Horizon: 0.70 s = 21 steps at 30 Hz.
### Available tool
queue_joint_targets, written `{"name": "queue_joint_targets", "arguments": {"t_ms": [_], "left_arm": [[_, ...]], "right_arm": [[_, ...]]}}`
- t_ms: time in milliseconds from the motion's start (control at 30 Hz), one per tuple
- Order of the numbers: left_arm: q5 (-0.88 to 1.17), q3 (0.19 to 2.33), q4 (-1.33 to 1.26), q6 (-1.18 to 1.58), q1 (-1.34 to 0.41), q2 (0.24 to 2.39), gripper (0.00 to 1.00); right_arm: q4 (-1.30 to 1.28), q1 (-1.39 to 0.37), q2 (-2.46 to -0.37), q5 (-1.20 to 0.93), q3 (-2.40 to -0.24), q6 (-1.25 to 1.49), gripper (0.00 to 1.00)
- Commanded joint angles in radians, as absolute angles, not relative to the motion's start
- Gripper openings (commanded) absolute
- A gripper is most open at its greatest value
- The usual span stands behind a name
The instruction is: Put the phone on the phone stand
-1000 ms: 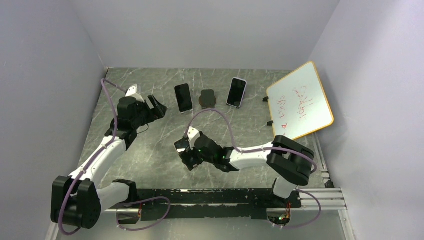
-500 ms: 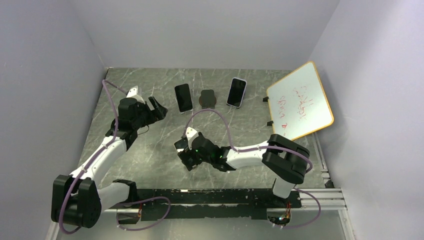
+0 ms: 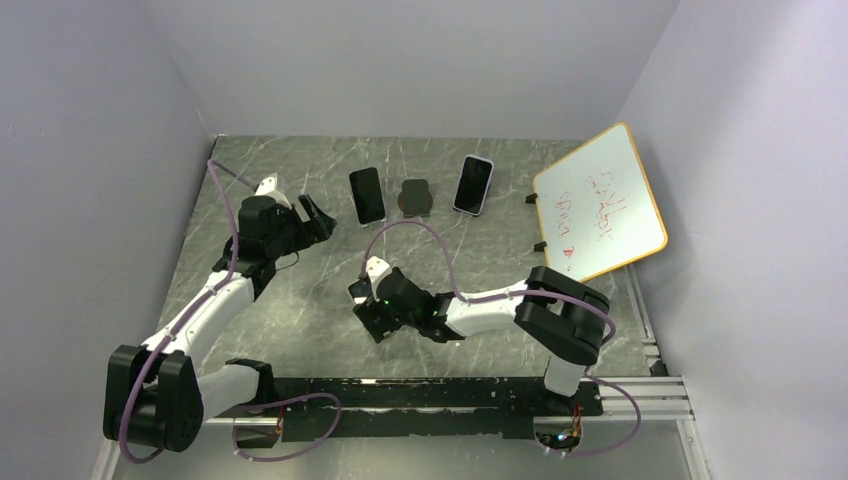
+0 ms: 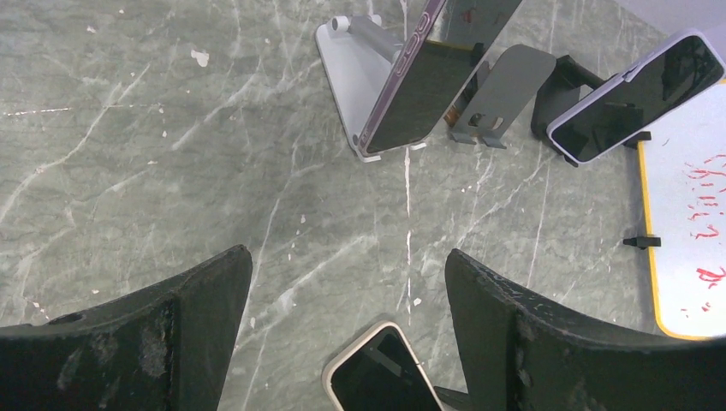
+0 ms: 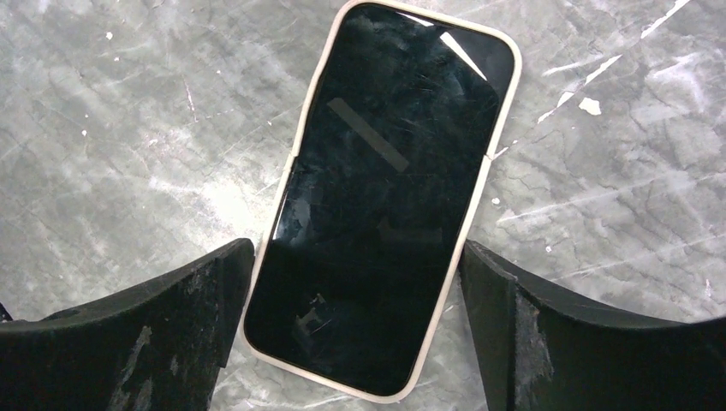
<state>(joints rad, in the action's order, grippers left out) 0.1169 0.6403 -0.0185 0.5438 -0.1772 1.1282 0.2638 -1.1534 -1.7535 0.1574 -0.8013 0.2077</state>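
Note:
Next, I open my fingers wide, back away, and come down squarer to the phone's long sides (image 5: 472, 214), because the phone (image 5: 381, 205) is at a slant between my right gripper's fingers.
A phone (image 5: 381, 197) in a cream case lies flat, screen up, on the grey marble table; its top corner also shows in the left wrist view (image 4: 381, 377). My right gripper (image 5: 353, 257) stands open just above it, a finger on each long side of its lower end. In the top view this gripper (image 3: 368, 305) hides the phone. The empty dark phone stand (image 3: 415, 197) stands at the back between two occupied stands, and shows as a grey plate (image 4: 505, 90) in the left wrist view. My left gripper (image 3: 318, 218) hovers open and empty at the left.
A phone on a white stand (image 3: 367, 195) stands left of the empty stand, and another phone on a dark stand (image 3: 474, 185) stands right of it. A whiteboard (image 3: 600, 200) with red writing leans at the right wall. Grey walls enclose the table.
The right arm's elbow has swung slightly left and the gripper has edged left over the phone. Its fingers have come in a little. The left arm has barely moved.

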Motion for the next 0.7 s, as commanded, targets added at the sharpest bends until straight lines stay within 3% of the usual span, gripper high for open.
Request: {"name": "queue_joint_targets", "arguments": {"t_ms": [0, 233, 467, 667], "left_arm": [[0.143, 0.632, -0.035, 0.555, -0.166, 1.136, 0.87], [0.149, 0.630, -0.037, 0.556, -0.166, 1.138, 0.87], [0.156, 0.626, -0.040, 0.557, -0.166, 1.142, 0.87], [0.217, 0.602, -0.086, 0.566, -0.166, 1.143, 0.84]], "right_arm": [[0.217, -1.160, -1.785, 0.170, -0.810, 0.234, 0.87], [0.215, -1.161, -1.793, 0.153, -0.805, 0.252, 0.68], [0.236, -1.158, -1.800, 0.117, -0.798, 0.250, 0.37], [0.275, -1.140, -1.796, 0.089, -0.778, 0.267, 0.34]]}}
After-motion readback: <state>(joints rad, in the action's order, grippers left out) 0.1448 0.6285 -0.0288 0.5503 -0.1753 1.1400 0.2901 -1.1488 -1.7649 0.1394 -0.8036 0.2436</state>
